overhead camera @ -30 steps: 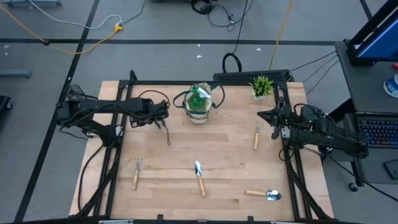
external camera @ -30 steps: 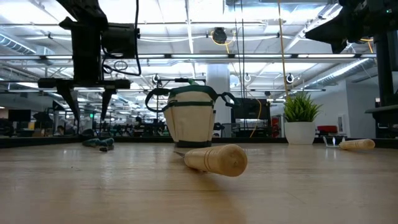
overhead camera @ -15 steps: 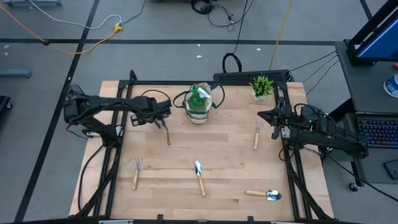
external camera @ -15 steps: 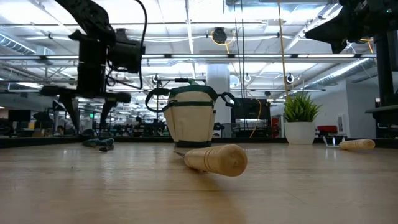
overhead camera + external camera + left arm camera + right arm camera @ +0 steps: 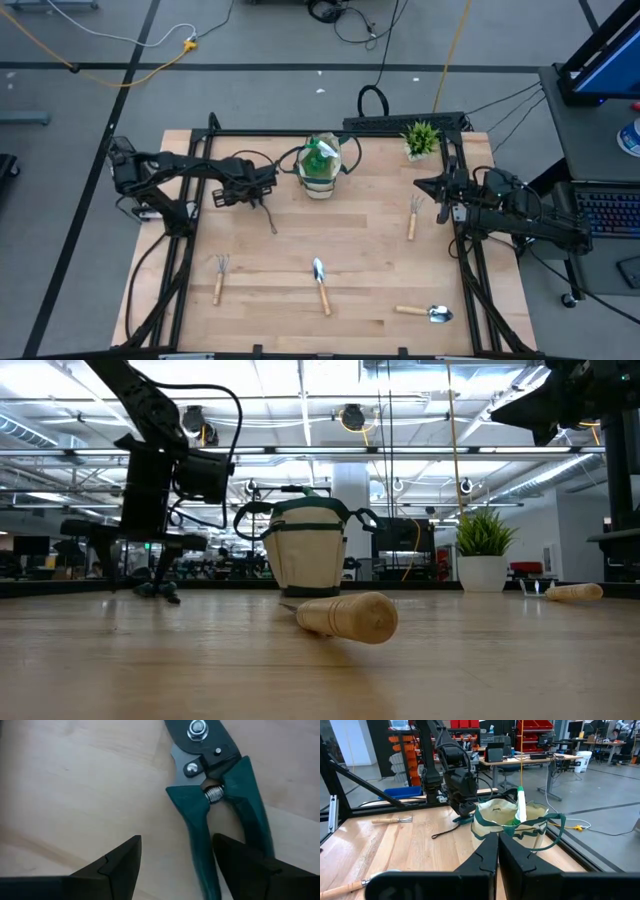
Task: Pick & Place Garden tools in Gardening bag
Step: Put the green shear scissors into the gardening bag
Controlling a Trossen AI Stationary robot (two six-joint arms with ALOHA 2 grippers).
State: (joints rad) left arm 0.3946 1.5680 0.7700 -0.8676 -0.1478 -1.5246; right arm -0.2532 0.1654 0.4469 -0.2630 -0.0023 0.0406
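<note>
One handle of the pruning shears is between my open fingers, and a spring pushes the two handles apart. The other handle should come along, still spread, when I close on the handle between my fingers and lift the shears by it.
The pruning shears, with teal handles and a silver pivot, lie flat on the table left of the bag. My left gripper is open, low over their handles: one handle lies between the fingers, the other runs under one finger. The beige gardening bag stands upright at the far middle with a green spray bottle sticking out of it. My right gripper is shut and empty, raised at the table's right edge. My left gripper comes at the shears' handles from above, pointing down, with its fingers on either side of one handle. Whether a finger touches the shears I cannot tell.
A fork rake lies at the right, another at the near left. One trowel lies near the middle front, its wooden handle close in the low view, and another lies at the near right. A potted plant stands at the far right.
My left gripper has come down toward the shears, staying open. The shears have stayed where they were.
</note>
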